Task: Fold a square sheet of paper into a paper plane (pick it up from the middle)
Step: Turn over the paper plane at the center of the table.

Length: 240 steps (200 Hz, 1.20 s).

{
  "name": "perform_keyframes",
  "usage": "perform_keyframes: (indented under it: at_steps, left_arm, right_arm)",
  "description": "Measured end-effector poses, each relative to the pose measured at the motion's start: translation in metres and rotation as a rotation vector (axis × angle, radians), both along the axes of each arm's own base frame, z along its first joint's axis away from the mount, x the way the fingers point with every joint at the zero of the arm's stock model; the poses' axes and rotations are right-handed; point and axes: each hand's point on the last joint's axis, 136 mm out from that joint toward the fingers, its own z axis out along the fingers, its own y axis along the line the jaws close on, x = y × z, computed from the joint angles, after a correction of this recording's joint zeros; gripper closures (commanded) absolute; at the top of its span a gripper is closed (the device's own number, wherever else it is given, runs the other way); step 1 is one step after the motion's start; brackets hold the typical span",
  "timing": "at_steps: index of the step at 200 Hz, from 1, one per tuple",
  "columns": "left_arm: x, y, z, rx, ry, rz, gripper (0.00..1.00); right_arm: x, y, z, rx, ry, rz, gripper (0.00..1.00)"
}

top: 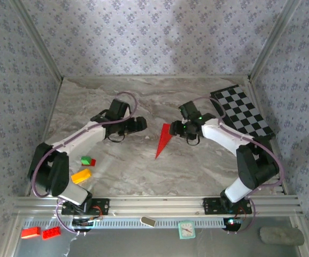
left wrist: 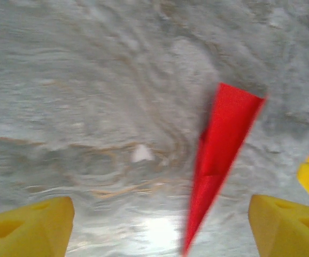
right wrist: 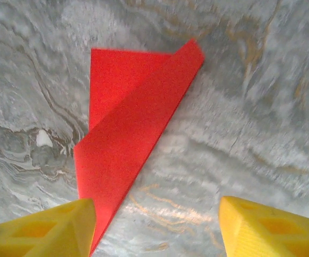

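Observation:
I should pinch the folded red paper [top: 165, 131] by its middle [top: 162, 141] with my right gripper and hand it to my left gripper, because the paper lies flat and is nearer to my right gripper than my left gripper.
The square sheet of paper [top: 163, 141] is bright red and folded into a narrow pointed wedge. It lies flat on the marble table between the two arms, with its tip toward the near edge. My left gripper [top: 140, 124] is just left of it and open. In the left wrist view the wedge [left wrist: 221, 155] lies between the spread yellow fingers [left wrist: 29, 227], nearer the right one, and nothing grips it. My right gripper [top: 177, 128] is at the wedge's wide end, also open. Its left finger [right wrist: 47, 230] is beside the folded paper [right wrist: 130, 128], which has one flap lying over another.
A black-and-white checkered board [top: 244, 111] lies at the back right. Toy bricks sit near the left arm: a green-and-red brick [top: 89, 160] and a yellow brick [top: 81, 175]. Red bricks [top: 39, 232] lie below the front rail. Patterned walls close in three sides of the table.

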Motion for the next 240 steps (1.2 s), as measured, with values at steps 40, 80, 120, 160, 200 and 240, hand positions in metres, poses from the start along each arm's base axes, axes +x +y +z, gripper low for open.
perform_keyframes:
  at_steps: [40,80,120,160,200,240]
  left_arm:
    - [-0.004,0.043,-0.003,0.059,-0.015,0.062,0.00]
    - [-0.004,0.061,0.004,0.081,-0.051,0.079,0.00]
    - [-0.004,0.067,0.003,0.094,-0.050,0.077,0.00]
    - [-0.006,0.069,-0.001,0.100,-0.040,0.074,0.00]
    - [-0.008,0.069,-0.004,0.103,-0.034,0.074,0.00]
    - [-0.007,0.074,-0.006,0.103,-0.026,0.087,0.00]
  right_arm:
    - [0.007,0.036,-0.006,-0.112,0.009,-0.033,0.33]
    - [0.014,0.047,-0.021,-0.192,0.046,-0.105,0.39]
    - [0.013,0.041,-0.039,-0.274,0.105,-0.161,0.45]
    - [0.004,0.032,-0.040,-0.310,0.132,-0.201,0.57]
    - [0.003,0.031,-0.041,-0.304,0.140,-0.232,0.74]
    - [0.003,0.031,-0.042,-0.295,0.142,-0.242,0.93]
